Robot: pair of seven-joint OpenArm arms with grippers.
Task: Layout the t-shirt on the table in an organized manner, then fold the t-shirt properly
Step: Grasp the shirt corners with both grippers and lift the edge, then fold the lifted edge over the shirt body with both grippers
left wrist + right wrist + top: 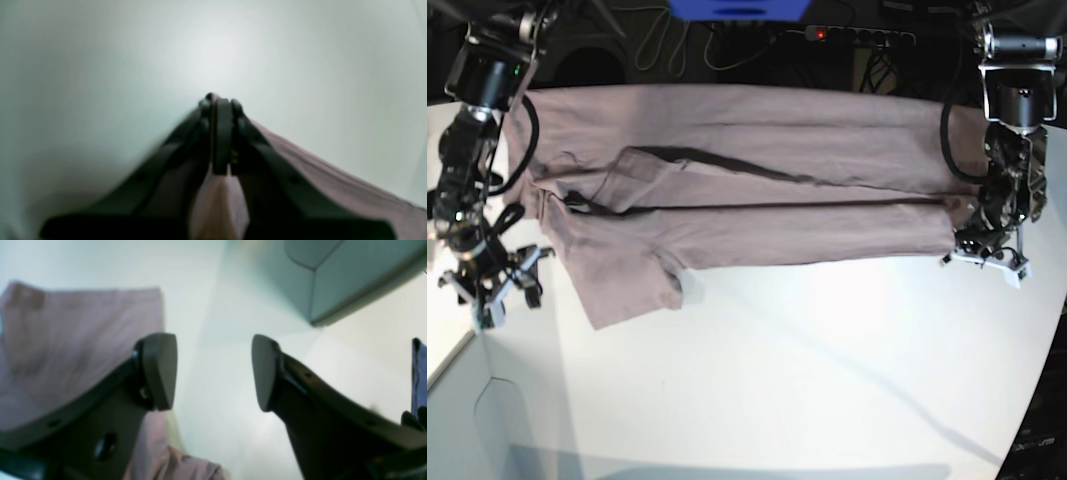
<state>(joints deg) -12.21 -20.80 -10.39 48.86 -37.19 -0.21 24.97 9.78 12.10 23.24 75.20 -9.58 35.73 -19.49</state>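
Observation:
The sleeve flap (625,280) sticks out from the t-shirt's far edge (684,266), so the flap will pull in and wrinkle when the robot carries that edge away.
The mauve-pink t-shirt (757,190) lies spread across the far part of the white table (827,380), with folds and a sleeve flap near its left end. At the shirt's right end, my left gripper (975,240) is shut on the cloth's edge. In the left wrist view, the black fingers (222,133) are pressed together, and pink fabric (333,180) trails out to the right of them. My right gripper (497,290) hangs open just left of the shirt. Its pads (160,370) stand wide apart over bare table, with the t-shirt (83,326) beside the left one.
A pale grey box corner (487,430) sits at the near left and shows in the right wrist view (333,280). Cables and a blue object (737,8) lie beyond the table's far edge. A strip of blue (420,373) shows at the right wrist view's edge.

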